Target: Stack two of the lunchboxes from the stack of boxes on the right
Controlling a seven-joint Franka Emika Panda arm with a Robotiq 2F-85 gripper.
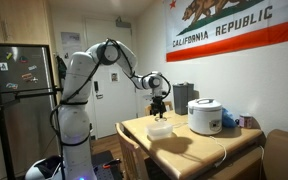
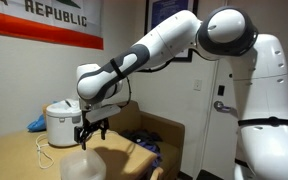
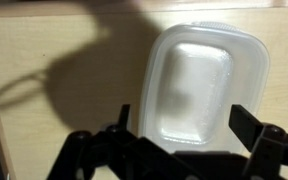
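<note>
The lunchbox's long side rim (image 3: 149, 95) is between my open fingers. My gripper should keep going down until one finger is inside the lunchbox (image 3: 193, 90), then close on the lunchbox's rim.
A translucent whitish lunchbox (image 3: 199, 80), rectangular with rounded corners, lies on the wooden table (image 3: 44, 50). It shows in both exterior views (image 1: 160, 129) (image 2: 84, 165). Whether it is one box or a nested stack of boxes, I cannot tell. My gripper (image 3: 184, 120) hangs a little above it, open, its two fingers standing either side of the box's near end with nothing between them. In both exterior views the gripper (image 1: 159, 105) (image 2: 91, 130) points down over the box without touching it.
A white domed rice cooker (image 1: 205, 116) (image 2: 62, 123) stands on the table beyond the box, with a blue cloth (image 1: 230, 120) (image 2: 36, 124) beside it. A thin white cable (image 2: 44, 152) loops across the tabletop. A chair (image 1: 134, 158) stands at the table's edge.
</note>
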